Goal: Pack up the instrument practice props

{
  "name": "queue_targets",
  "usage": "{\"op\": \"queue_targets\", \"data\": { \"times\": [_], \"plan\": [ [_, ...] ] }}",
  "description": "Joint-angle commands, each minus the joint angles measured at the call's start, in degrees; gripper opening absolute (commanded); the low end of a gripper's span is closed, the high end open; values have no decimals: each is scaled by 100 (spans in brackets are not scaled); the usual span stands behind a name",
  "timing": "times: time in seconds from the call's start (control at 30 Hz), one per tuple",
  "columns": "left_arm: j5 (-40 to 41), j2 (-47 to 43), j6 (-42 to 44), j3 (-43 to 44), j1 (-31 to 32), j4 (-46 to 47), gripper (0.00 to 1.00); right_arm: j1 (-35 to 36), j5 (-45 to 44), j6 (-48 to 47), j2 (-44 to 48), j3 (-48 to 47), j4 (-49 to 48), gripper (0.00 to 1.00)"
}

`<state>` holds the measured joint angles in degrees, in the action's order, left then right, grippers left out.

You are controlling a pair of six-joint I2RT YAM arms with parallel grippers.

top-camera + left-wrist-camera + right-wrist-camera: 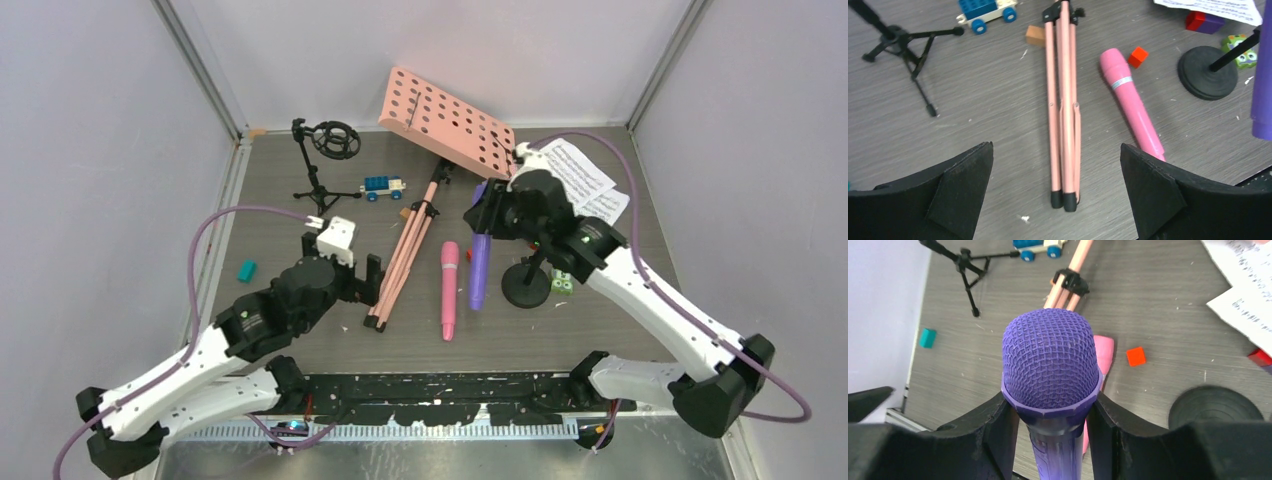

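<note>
My right gripper should keep lowering the purple microphone (pixel 479 278) until it lies flat on a clear strip (pixel 463 302), as it hangs parallel to the pink microphone over that strip.
The pink perforated music rack (pixel 445 122) lies at the back, its folded tripod legs (pixel 1063 125) stretched toward me. My left gripper (pixel 1056 150) hangs open high above the table, neither finger touching the leg tips; from above it (pixel 362 285) sits left of the legs. The pink microphone (pixel 449 290) lies flat beside them. My right gripper (pixel 1050 410) is shut on the purple microphone (pixel 1049 360) just below its mesh head, holding it off the table. White sheet-music pages (pixel 585 180) lie at the back right. A black tripod mic mount (pixel 325 150) and a round-base mic mount (pixel 527 285) stand on the table.
A blue toy car (pixel 384 187) sits between the tripod mount and the rack. Small blocks are scattered about: teal (pixel 246 270) at the left, red (pixel 1135 356) and tan (pixel 1035 36) near the middle, green (pixel 562 285) by the round base. Walls close in the table.
</note>
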<state>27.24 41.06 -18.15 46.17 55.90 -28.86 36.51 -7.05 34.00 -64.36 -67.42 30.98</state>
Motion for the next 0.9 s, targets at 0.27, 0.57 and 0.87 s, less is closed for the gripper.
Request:
{"op": "queue_targets", "data": {
  "times": [0.27, 0.57, 0.87],
  "plan": [
    [922, -631, -200, 717, 0, -2075, 100, 484, -1337, 442, -1243, 667, -435, 1],
    [893, -1149, -471, 384, -6, -2370, 100, 497, -1249, 1083, -2148, 991, -597, 1],
    [889, -1195, -434, 366, 0, -2339, 100, 498, -1138, 1218, -2700, 1070, -689, 1]
  ]
}}
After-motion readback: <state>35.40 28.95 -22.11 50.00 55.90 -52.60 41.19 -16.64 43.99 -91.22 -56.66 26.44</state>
